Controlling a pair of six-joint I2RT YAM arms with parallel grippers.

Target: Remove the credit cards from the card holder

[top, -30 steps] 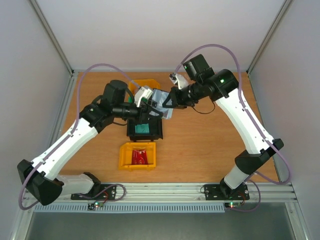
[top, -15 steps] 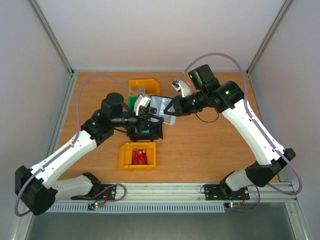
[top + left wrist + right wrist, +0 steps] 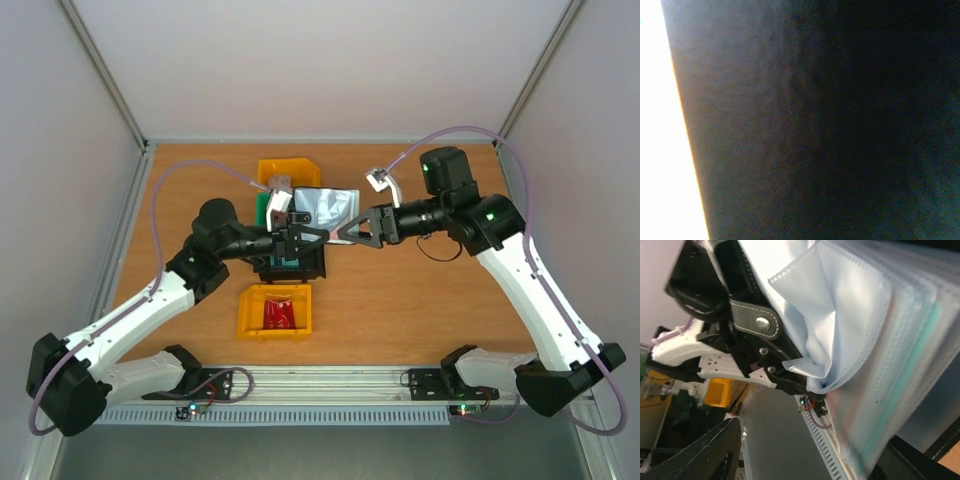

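The pocket leaves are hanging in a bunch, with the front pocket crumpled (image 3: 824, 340) against my left gripper. I should first pinch the leaves (image 3: 874, 435) with my right gripper and spread them open.
The card holder (image 3: 330, 207) hangs open above the bins, its shiny grey-blue pockets (image 3: 865, 305) fanned out and its black snap strap (image 3: 756, 323) showing. My left gripper (image 3: 297, 236) is shut on the holder's near edge. Something dark against the lens blocks the left wrist view. My right gripper (image 3: 338, 238) (image 3: 815, 440) is open just to the right of the holder, with the pocket leaves hanging between its spread fingers and untouched. Blurred teal (image 3: 926, 340) and pink card edges show inside the pockets. A teal credit card (image 3: 288, 261) lies in the black bin (image 3: 312, 268). Something red lies in the near yellow bin (image 3: 248, 312).
A second yellow bin (image 3: 290, 170) and a green bin (image 3: 261, 205) stand behind the left gripper. Bare wooden table (image 3: 420, 300) spreads to the right. Both arms meet over the black bin.
My right gripper has let go, opened and drawn back to the right. My left gripper has closed further on the holder and shifted slightly toward me.
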